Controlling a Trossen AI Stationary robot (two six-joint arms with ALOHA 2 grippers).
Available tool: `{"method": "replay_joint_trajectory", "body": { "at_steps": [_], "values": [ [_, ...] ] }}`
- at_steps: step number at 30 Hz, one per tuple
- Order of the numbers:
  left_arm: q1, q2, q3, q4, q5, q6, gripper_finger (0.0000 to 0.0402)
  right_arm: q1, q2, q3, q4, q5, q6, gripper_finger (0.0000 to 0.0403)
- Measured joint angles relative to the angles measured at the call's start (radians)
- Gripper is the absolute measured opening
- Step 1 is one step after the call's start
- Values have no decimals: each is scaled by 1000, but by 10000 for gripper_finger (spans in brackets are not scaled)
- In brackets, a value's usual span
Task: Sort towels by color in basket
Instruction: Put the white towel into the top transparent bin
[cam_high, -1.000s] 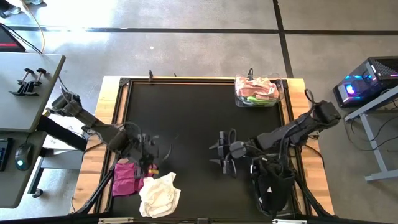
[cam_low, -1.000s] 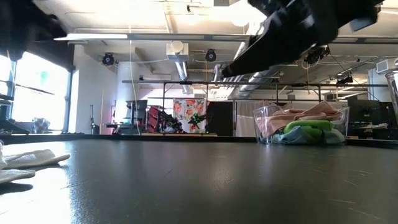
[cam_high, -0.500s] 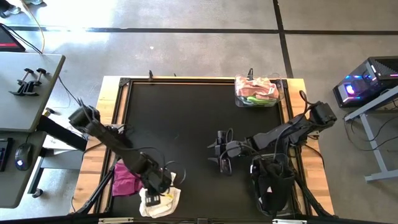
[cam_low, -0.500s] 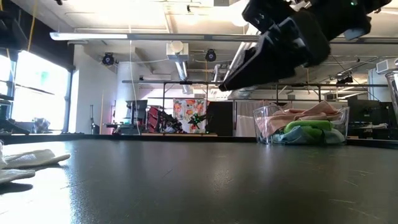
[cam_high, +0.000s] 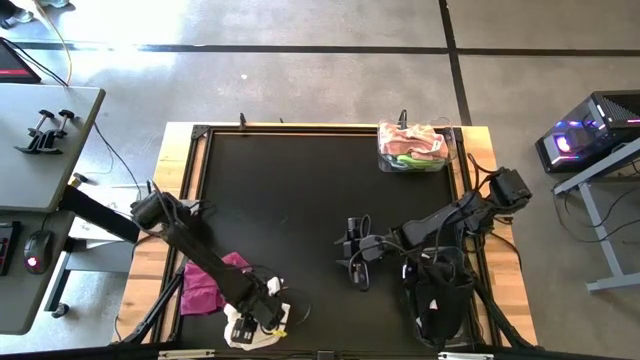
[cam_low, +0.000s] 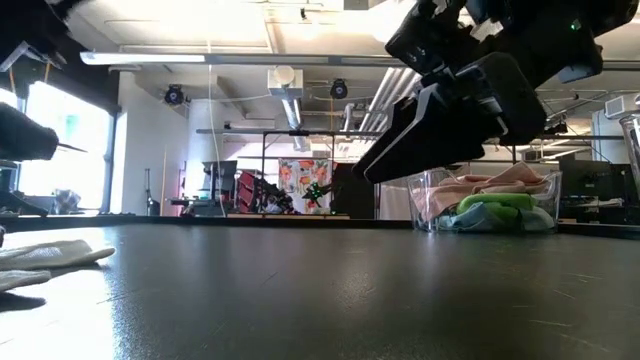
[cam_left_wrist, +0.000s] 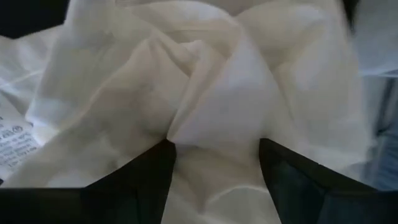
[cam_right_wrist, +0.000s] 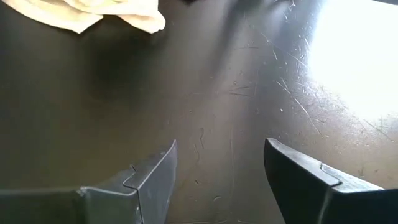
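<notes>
The cream towel is bunched up in loose folds, so it will stay a crumpled bundle with floppy edges when the robot's right gripper carries it.
A cream towel lies bunched near the table's near-left corner; it also shows in the left wrist view and the low view. Beside it, toward the left edge, lies a magenta towel. My left gripper points down over the cream towel, open, with a raised fold between its fingers. The clear basket at the far right holds pink and green towels. My right gripper hovers open over bare table near the middle. My left gripper comes at the cream towel's bunched middle from above, its fingers standing on either side of a raised fold. The towel lies on the table. I cannot tell whether the fingers touch the cloth.
The black mat is bare between the two arms and up to the basket. A dark bundle of cloth sits at the near right. A desk stands left of the table.
My left gripper has swung toward the table's near edge and gone down, from beside the magenta towel to right over the cream towel, tipping steeper. My right gripper has sunk a little toward the table.
</notes>
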Motion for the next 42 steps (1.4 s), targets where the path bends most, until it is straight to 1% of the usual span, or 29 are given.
{"method": "replay_joint_trajectory", "body": {
  "at_steps": [4,6,8,11,14,17,19,21,24,27,29,32,34,36,39,42],
  "values": [
    [-14,26,5,-27,-80,62,222,2,3,0,1,0,14,233],
    [-12,29,5,-31,-128,87,211,4,3,0,2,0,25,233],
    [-4,30,3,-36,-210,103,191,8,3,0,0,0,25,233],
    [15,32,3,-35,-273,139,145,18,3,0,0,1,25,233],
    [47,32,2,-35,-287,187,88,33,2,0,0,1,24,233],
    [93,16,1,-36,-325,259,28,45,-10,0,-1,1,24,233],
    [125,-5,-3,-39,-369,318,10,50,-29,0,-18,1,24,233],
    [164,-28,-6,-46,-430,395,14,54,-53,0,-50,9,35,233],
    [226,-87,-5,-39,-526,523,13,63,-99,0,-135,68,78,233],
    [302,-129,-4,-4,-583,617,5,72,-134,1,-209,136,124,233],
    [353,-157,-4,50,-608,657,3,72,-139,1,-223,157,138,233],
    [410,-189,-2,160,-627,712,3,67,-133,1,-187,163,139,233],
    [433,-191,-2,225,-621,757,3,63,-131,1,-174,196,137,233],
    [452,-191,-5,285,-613,786,2,68,-131,1,-172,279,140,233],
    [491,-194,-43,413,-581,770,2,99,-141,2,-169,439,137,233],
    [529,-192,-111,541,-531,768,2,129,-146,16,-166,519,118,233]
  ]
}}
